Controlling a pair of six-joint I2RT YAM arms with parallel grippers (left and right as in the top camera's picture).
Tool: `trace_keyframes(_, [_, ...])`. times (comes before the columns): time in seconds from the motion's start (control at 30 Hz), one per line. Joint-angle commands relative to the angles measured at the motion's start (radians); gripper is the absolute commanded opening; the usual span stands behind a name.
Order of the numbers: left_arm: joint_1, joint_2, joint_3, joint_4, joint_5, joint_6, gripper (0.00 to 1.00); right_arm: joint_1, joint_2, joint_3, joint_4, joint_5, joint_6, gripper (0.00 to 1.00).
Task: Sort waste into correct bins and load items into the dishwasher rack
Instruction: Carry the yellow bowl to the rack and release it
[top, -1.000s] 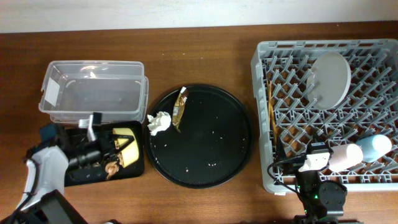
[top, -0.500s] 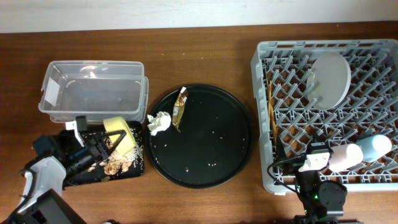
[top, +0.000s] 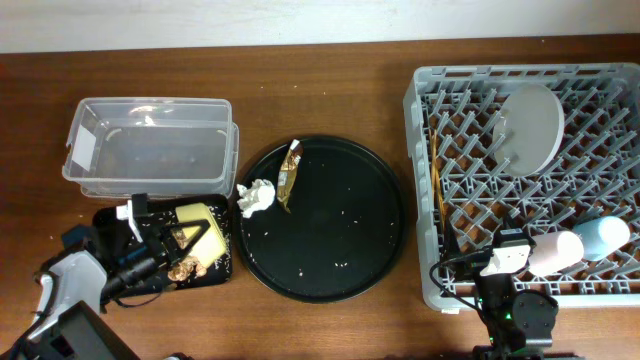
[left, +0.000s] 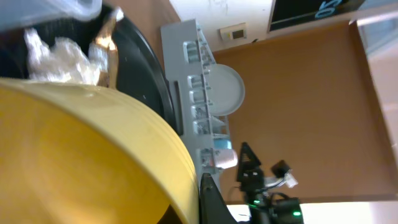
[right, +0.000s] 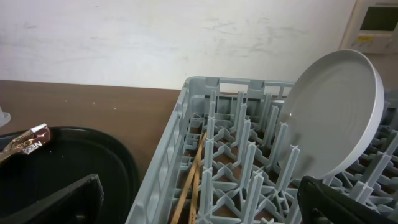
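My left gripper should keep carrying the bowl until it rests in the grey rack. The grey rack is open next to the plate (top: 455, 160), and my left gripper is holding the yellow bowl's rim (top: 196, 212).
My left gripper (top: 180, 238) is shut on the rim of the yellow bowl (top: 203, 222) and holds it tilted over the shallow black tray (top: 218, 268). Brownish food scraps (top: 182, 268) lie in that tray. In the left wrist view the bowl (left: 81, 155) fills the lower left of the frame, with one finger of my left gripper (left: 194, 206) against its rim. The white tissue (top: 256, 197) and brown-gold wrapper (top: 290, 172) lie on the round black tray (top: 330, 250). The grey rack (top: 425, 190) holds the plate (top: 530, 125), chopsticks (top: 437, 190), pink cup (top: 555, 250) and blue cup (top: 603, 237). My right gripper (right: 199, 205) is open and empty over the rack's front-left corner.
The clear tub (top: 150, 150) with a white label stands behind the shallow black tray. Small white crumbs dot the round tray. The right wrist view shows the rack wall (right: 168, 155), the chopsticks (right: 193, 174), the plate (right: 333, 112) and the wrapper (right: 25, 146).
My left gripper tipped the yellow bowl over the shallow black tray, scraps spread there, then the bowl shifted slightly right. The right arm has not moved.
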Motion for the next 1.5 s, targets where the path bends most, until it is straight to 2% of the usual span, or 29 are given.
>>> trace_keyframes(0.0, [-0.005, 0.007, 0.000, -0.019, 0.024, 0.030, 0.00, -0.005, -0.005, -0.009, 0.002, -0.002, 0.001, 0.98])
trace_keyframes(0.03, [-0.023, -0.003, 0.003, -0.018, 0.113, 0.030, 0.00, -0.005, -0.005, -0.009, 0.002, -0.002, 0.001, 0.98])
trace_keyframes(0.07, [-0.078, -0.032, 0.027, -0.019, 0.126, 0.029, 0.00, -0.005, -0.005, -0.009, 0.002, -0.002, 0.001, 0.98])
trace_keyframes(0.1, [-0.141, -0.063, 0.066, -0.019, 0.100, 0.024, 0.00, -0.005, -0.005, -0.009, 0.002, -0.002, 0.001, 0.98])
trace_keyframes(0.13, [-0.259, -0.102, 0.154, -0.010, -0.033, -0.058, 0.00, -0.005, -0.005, -0.009, 0.002, -0.002, 0.001, 0.98])
trace_keyframes(0.17, [-0.451, -0.112, 0.281, 0.129, -0.258, -0.325, 0.00, -0.005, -0.005, -0.009, 0.002, -0.002, 0.001, 0.98])
trace_keyframes(0.2, [-0.572, -0.112, 0.303, 0.318, -0.356, -0.523, 0.00, -0.005, -0.005, -0.009, 0.002, -0.002, 0.001, 0.98])
trace_keyframes(0.23, [-0.620, -0.111, 0.302, 0.403, -0.394, -0.605, 0.00, -0.005, -0.005, -0.009, 0.002, -0.002, 0.001, 0.98])
trace_keyframes(0.27, [-0.772, -0.080, 0.302, 0.701, -0.497, -0.872, 0.00, -0.005, -0.005, -0.009, 0.002, -0.002, 0.001, 0.98])
trace_keyframes(0.3, [-0.824, -0.058, 0.302, 0.811, -0.513, -0.945, 0.00, -0.005, -0.005, -0.009, 0.002, -0.002, 0.001, 0.98])
trace_keyframes(0.37, [-0.969, 0.056, 0.303, 1.162, -0.580, -1.173, 0.00, -0.005, -0.005, -0.009, 0.002, -0.002, 0.001, 0.98])
trace_keyframes(0.4, [-1.048, 0.169, 0.304, 1.406, -0.606, -1.312, 0.00, -0.005, -0.005, -0.009, 0.002, -0.002, 0.001, 0.98])
trace_keyframes(0.43, [-1.089, 0.265, 0.322, 1.566, -0.608, -1.431, 0.00, -0.005, -0.005, -0.009, 0.002, -0.002, 0.001, 0.98])
trace_keyframes(0.47, [-1.114, 0.327, 0.339, 1.637, -0.607, -1.477, 0.00, -0.005, -0.005, -0.009, 0.002, -0.002, 0.001, 0.98])
trace_keyframes(0.5, [-1.173, 0.462, 0.415, 1.797, -0.605, -1.565, 0.00, -0.005, -0.005, -0.009, 0.002, -0.002, 0.001, 0.98])
trace_keyframes(0.53, [-1.214, 0.537, 0.485, 1.847, -0.608, -1.589, 0.00, -0.005, -0.005, -0.009, 0.002, -0.002, 0.001, 0.98])
trace_keyframes(0.63, [-1.321, 0.690, 0.698, 1.846, -0.657, -1.605, 0.00, -0.005, -0.005, -0.009, 0.002, -0.002, 0.001, 0.98])
trace_keyframes(0.77, [-1.345, 0.702, 0.709, 1.767, -0.727, -1.577, 0.01, -0.005, -0.005, -0.009, 0.002, -0.002, 0.001, 0.98])
trace_keyframes(0.8, [-1.345, 0.704, 0.709, 1.738, -0.727, -1.573, 0.05, -0.005, -0.005, -0.009, 0.002, -0.002, 0.001, 0.98])
trace_keyframes(0.9, [-1.316, 0.704, 0.709, 1.596, -0.747, -1.568, 0.39, -0.005, -0.005, -0.009, 0.002, -0.002, 0.001, 0.98])
trace_keyframes(0.93, [-1.286, 0.704, 0.709, 1.593, -0.741, -1.569, 0.57, -0.005, -0.005, -0.009, 0.002, -0.002, 0.001, 0.98])
trace_keyframes(0.97, [-1.265, 0.704, 0.709, 1.599, -0.717, -1.570, 0.83, -0.005, -0.005, -0.009, 0.002, -0.002, 0.001, 0.98])
trace_keyframes(1.0, [-1.223, 0.704, 0.709, 1.604, -0.658, -1.572, 0.99, -0.005, -0.005, -0.009, 0.002, -0.002, 0.001, 0.98])
trace_keyframes(1.07, [-1.162, 0.704, 0.709, 1.599, -0.586, -1.572, 0.99, -0.005, -0.005, -0.009, 0.002, -0.002, 0.001, 0.98])
trace_keyframes(1.2, [-1.107, 0.704, 0.709, 1.559, -0.570, -1.572, 0.99, -0.005, -0.005, -0.009, 0.002, -0.002, 0.001, 0.98])
trace_keyframes(1.4, [-1.129, 0.685, 0.709, 1.511, -0.541, -1.555, 0.98, -0.005, -0.005, -0.009, 0.002, -0.002, 0.001, 0.98])
trace_keyframes(1.47, [-1.118, 0.636, 0.710, 1.336, -0.581, -1.444, 0.84, -0.005, -0.005, -0.009, 0.002, -0.002, 0.001, 0.98])
